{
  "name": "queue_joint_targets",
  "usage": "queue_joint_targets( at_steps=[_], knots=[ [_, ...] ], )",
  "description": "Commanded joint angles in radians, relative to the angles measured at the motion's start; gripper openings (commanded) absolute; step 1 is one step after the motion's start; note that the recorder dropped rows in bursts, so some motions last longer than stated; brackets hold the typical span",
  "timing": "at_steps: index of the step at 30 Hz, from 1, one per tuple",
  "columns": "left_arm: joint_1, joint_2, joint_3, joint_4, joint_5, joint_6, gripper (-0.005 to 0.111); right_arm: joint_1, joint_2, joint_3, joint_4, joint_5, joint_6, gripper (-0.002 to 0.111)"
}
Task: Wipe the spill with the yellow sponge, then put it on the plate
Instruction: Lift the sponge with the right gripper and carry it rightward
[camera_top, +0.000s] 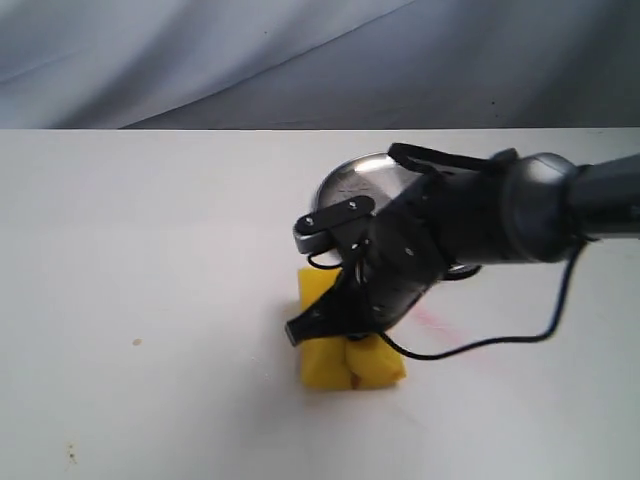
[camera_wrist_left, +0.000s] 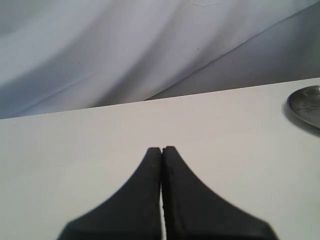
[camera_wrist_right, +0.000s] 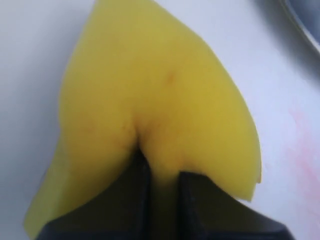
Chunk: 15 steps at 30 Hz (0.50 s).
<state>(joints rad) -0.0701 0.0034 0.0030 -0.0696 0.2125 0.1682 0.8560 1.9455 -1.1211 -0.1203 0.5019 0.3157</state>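
Observation:
My right gripper should sweep the yellow sponge (camera_top: 328, 365), since it lies past one side of the pink-red streak, back over that streak (camera_top: 434, 320) before going to the plate.
The yellow sponge (camera_top: 350, 362) rests on the white table, pinched and creased in the middle by my right gripper (camera_top: 345, 345), which is shut on it. In the right wrist view the yellow sponge (camera_wrist_right: 155, 100) bulges out on both sides of the gripper (camera_wrist_right: 161, 172). The silvery plate (camera_top: 350, 182) lies just behind, mostly hidden by the right arm; its rim (camera_wrist_right: 305, 20) shows at the corner. No amber spill is visible. My left gripper (camera_wrist_left: 162, 149) hangs shut and empty over bare table, with the plate's edge (camera_wrist_left: 307, 102) far to one side.
A faint pink-red streak (camera_top: 440, 325) marks the table beside the sponge, also visible as a pink smear (camera_wrist_right: 305, 145). A small brown speck (camera_top: 137, 342) lies at the left. A black cable (camera_top: 480, 345) loops from the right arm. Grey cloth (camera_top: 300, 60) hangs behind the table.

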Motion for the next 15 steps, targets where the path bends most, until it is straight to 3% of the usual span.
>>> queue_joint_targets(
  at_steps=[1,8,15],
  knots=[
    [0.001,-0.003,-0.003,0.001,-0.007,-0.010,0.000,0.002,0.170,-0.197,0.136,0.072,-0.119,0.000],
    [0.001,-0.003,-0.003,0.001,-0.007,-0.010,0.000,0.060,0.329,-0.509,0.196,0.253,-0.211,0.000],
    [0.001,-0.003,-0.003,0.001,-0.007,-0.010,0.000,0.153,0.328,-0.519,0.192,0.322,-0.267,0.000]
  ],
)
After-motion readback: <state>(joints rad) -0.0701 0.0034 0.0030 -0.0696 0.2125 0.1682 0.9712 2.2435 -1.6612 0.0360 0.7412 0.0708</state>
